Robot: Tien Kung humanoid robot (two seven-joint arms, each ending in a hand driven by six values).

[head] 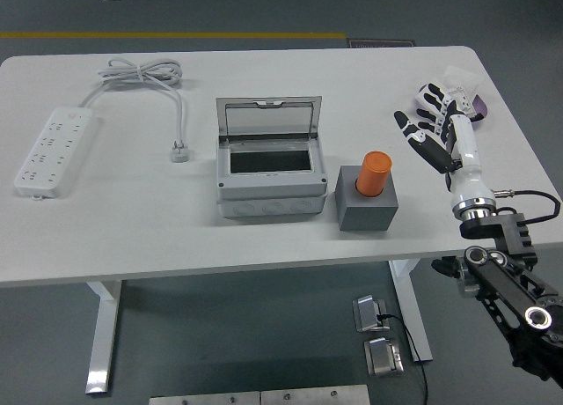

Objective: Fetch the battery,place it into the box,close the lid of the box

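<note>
My gripper is to lower the orange battery (375, 173) into the box's wide dark opening (270, 161). That opening is much roomier than the block's snug hole, so the battery will lie sideways inside.
An orange cylindrical battery (373, 173) stands upright in a dark grey block holder (367, 207) right of centre on the table. To its left sits a grey box (268, 181) with its clear-windowed lid (268, 115) raised toward the far side, showing a dark interior. My right hand (434, 121) hovers to the right of the battery, fingers spread and holding nothing, clearly apart from the battery. My left arm is out of sight.
A white power strip (54, 150) lies at the table's left, its coiled cable (141, 75) and plug (179, 151) reaching toward the box. A small white-and-purple item (466, 90) lies behind my right hand. The table's near edge (220, 268) runs below the box.
</note>
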